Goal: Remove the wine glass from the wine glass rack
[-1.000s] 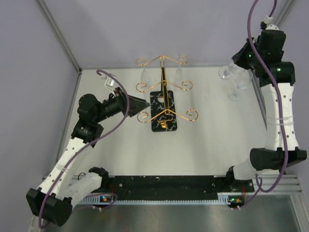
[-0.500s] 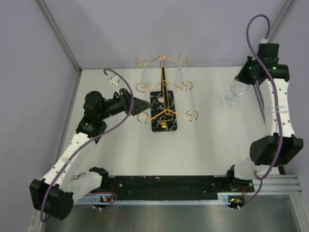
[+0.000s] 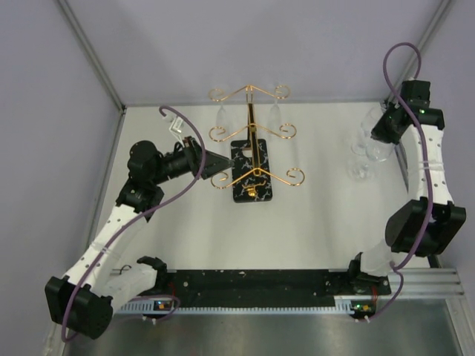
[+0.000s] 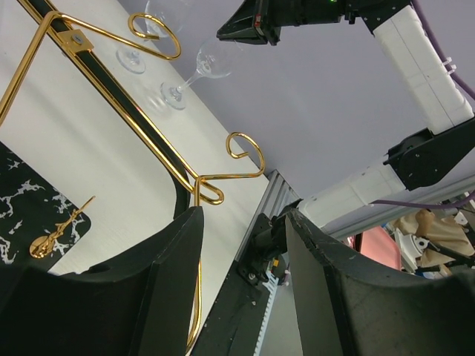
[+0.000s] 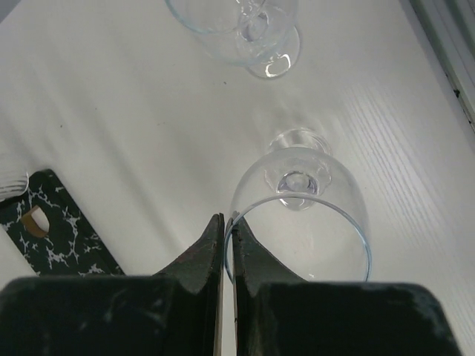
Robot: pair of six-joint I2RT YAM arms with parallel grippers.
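My right gripper should keep going down until the wine glass's foot (image 5: 300, 142) rests flat and then let go, because the foot faces free table (image 3: 362, 173) beside the standing glass.
The wine glass rack (image 3: 251, 141), gold wire on a black marble base (image 3: 251, 178), stands mid-table. Two clear glasses hang upside down at its far end, one on the left (image 3: 221, 116) and one on the right (image 3: 274, 115). My right gripper (image 3: 380, 137) is far right and shut on the rim of a wine glass (image 5: 300, 215). That glass is slightly tilted, its foot at or just above the table (image 3: 361, 168). My left gripper (image 3: 221, 158) is open and empty beside the rack's left front scroll arm (image 4: 223, 167).
Another wine glass (image 3: 369, 120) stands upright on the table just behind the held one and also shows in the right wrist view (image 5: 245, 22). The table's right rail (image 3: 407, 174) runs close beside the glasses. A black strip lies along the near edge (image 3: 252, 285).
My right arm swung the held glass from a tilt to nearly upright and brought it down toward the table at the far right. My left gripper shifted slightly early on, then held still.
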